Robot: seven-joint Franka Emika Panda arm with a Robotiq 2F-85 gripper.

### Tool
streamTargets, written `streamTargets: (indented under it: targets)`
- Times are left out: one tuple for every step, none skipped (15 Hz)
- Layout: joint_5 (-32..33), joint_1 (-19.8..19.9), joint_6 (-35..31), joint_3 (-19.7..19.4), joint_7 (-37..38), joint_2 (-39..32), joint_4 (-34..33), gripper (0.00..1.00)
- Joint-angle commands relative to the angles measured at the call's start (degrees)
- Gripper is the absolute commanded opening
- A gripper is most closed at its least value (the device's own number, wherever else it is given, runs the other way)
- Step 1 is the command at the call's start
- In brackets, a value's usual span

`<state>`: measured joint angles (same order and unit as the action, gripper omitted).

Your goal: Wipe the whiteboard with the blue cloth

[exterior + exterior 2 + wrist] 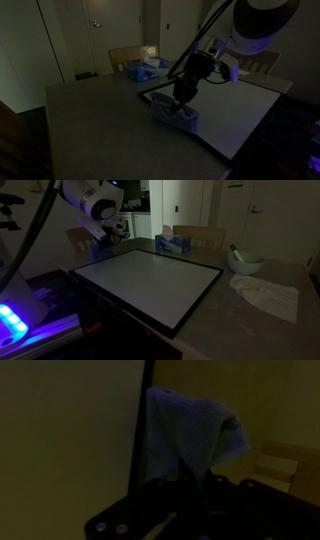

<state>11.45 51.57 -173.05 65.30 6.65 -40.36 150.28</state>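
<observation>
The blue cloth is mostly over the table, past the whiteboard's dark frame, so the robot's gripper should pull the cloth back onto the white surface.
The whiteboard lies flat on the grey table, a thin dark frame around it. My gripper hangs over one corner of it, shut on the blue cloth. The cloth droops from the fingers down onto the board's edge. In the wrist view the gripper pinches the top of the blue cloth, which spreads out just beside the dark frame strip; the whiteboard fills the left half. The room is dim.
A blue tissue box stands beyond the board. A white bowl and a crumpled white cloth lie on the table beside the board. Wooden chairs stand at the table's edge.
</observation>
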Motion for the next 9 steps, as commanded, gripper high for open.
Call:
streamTargets:
  targets:
    - [-8.04,-1.25,4.6,4.31,-0.61,5.24,0.34,0.03]
    - [-9.53,-1.23,4.84,5.35,-1.0,5.44,0.8,0.03]
    - [-11.08,-1.39,4.29,6.29,-0.99,5.81,1.55,0.03]
    - [-12.64,-1.39,3.69,7.36,-0.61,6.53,2.49,0.03]
    - [-14.06,-1.29,2.53,8.4,-0.21,7.1,3.73,0.03]
    - [-15.4,-1.23,1.93,9.35,0.17,7.65,4.63,0.03]
    - [-16.55,-1.21,1.45,10.14,0.57,8.31,5.77,0.03]
    - [-17.57,-1.27,1.17,10.83,1.09,9.09,6.82,0.03]
    - [-18.19,-1.25,0.26,11.25,1.19,9.95,8.27,0.03]
